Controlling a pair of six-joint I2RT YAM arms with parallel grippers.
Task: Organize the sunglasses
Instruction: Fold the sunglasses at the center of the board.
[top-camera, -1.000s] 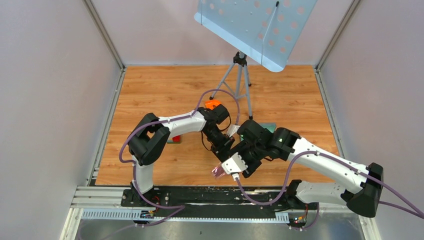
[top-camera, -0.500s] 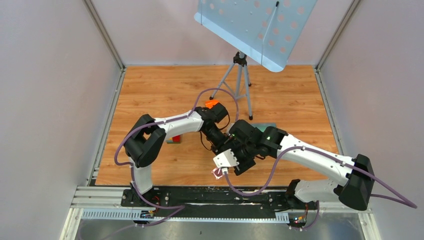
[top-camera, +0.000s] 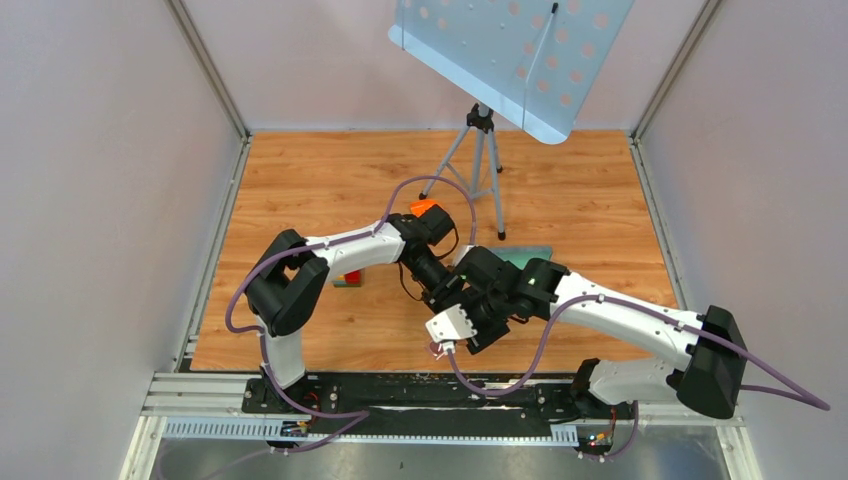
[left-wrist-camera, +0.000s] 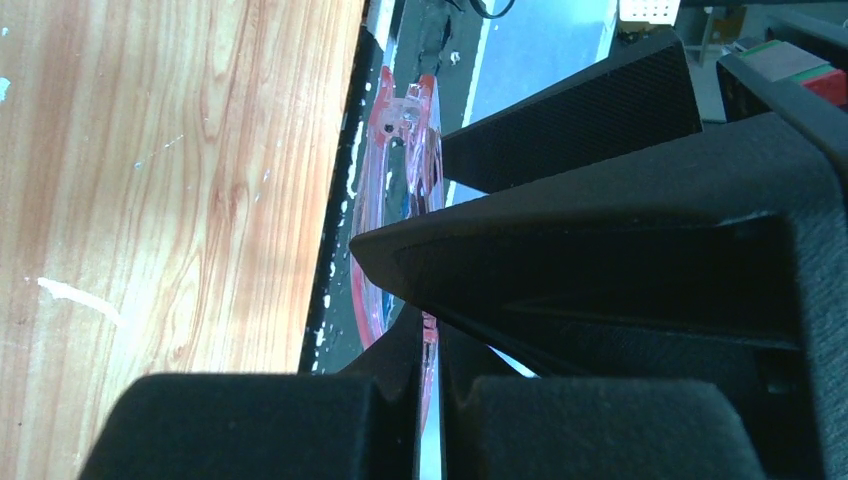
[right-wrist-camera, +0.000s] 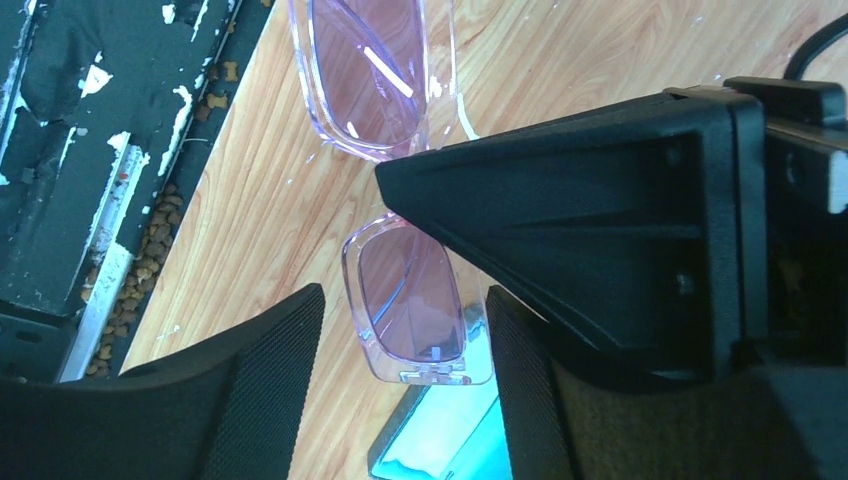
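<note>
The teal case lies on my right gripper's side and my left gripper is holding the sunglasses' bridge (right-wrist-camera: 380, 188). My right gripper should take over by the lens end (right-wrist-camera: 415, 315).
The sunglasses (right-wrist-camera: 405, 300), thin pale pink-purple with translucent lenses, are held well above the wood near the table's front edge. They show small in the top view (top-camera: 437, 348) and edge-on in the left wrist view (left-wrist-camera: 400, 150). My left gripper (left-wrist-camera: 430, 340) is shut on a thin part of the frame; in the top view it (top-camera: 447, 297) sits near the table's front edge. My right gripper (right-wrist-camera: 405, 295) is open, its fingers (right-wrist-camera: 250, 390) either side of one lens, with a gap on the left side. From above it (top-camera: 462, 338) is right next to the left gripper.
A teal object with a grey rim (right-wrist-camera: 440, 440) lies on the wood under the right gripper and also shows in the top view (top-camera: 528, 254). A tripod with a perforated panel (top-camera: 480, 150) stands at the back. A small red-green item (top-camera: 348, 278) lies by the left arm. The black rail (top-camera: 400, 385) borders the front edge.
My right gripper has moved left, closing in on the left gripper and the sunglasses. The left gripper has kept its hold and barely moved.
</note>
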